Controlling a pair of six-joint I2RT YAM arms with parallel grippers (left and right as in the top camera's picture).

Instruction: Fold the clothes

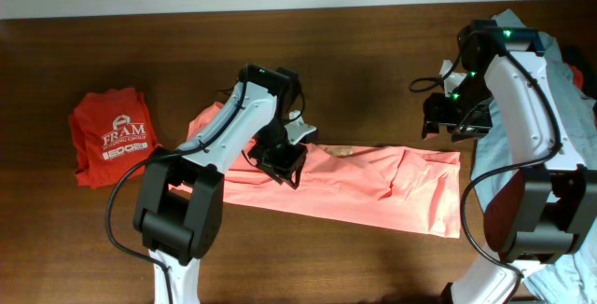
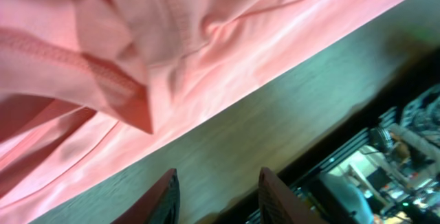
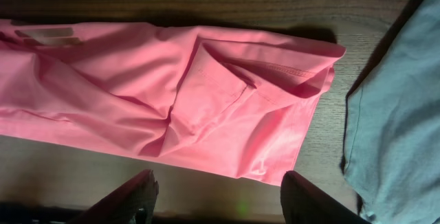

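The salmon-pink top's end (image 1: pixel 200 128) beside the red shirt angles away from the top's strip, so my left gripper needs to grab that end's far corner (image 1: pixel 213 109) and pull it straight.
The salmon-pink top (image 1: pixel 364 187) lies folded into a long strip across the middle of the table. My left gripper (image 1: pixel 280 159) hovers over its left part, open and empty; in the left wrist view the fabric (image 2: pixel 206 52) sits above the fingertips (image 2: pixel 216 196), which are over bare wood. My right gripper (image 1: pixel 455 122) is above the table just beyond the strip's right end, open and empty. The right wrist view shows the strip's right end (image 3: pixel 227 107) with a folded flap, beyond the open fingers (image 3: pixel 216 196).
A darker red shirt with white "FRAM" print (image 1: pixel 112 136) lies folded at the left. A pale grey-blue garment (image 1: pixel 569 89) lies at the right edge under the right arm, and it also shows in the right wrist view (image 3: pixel 399 114). Dark wood table (image 1: pixel 373 71).
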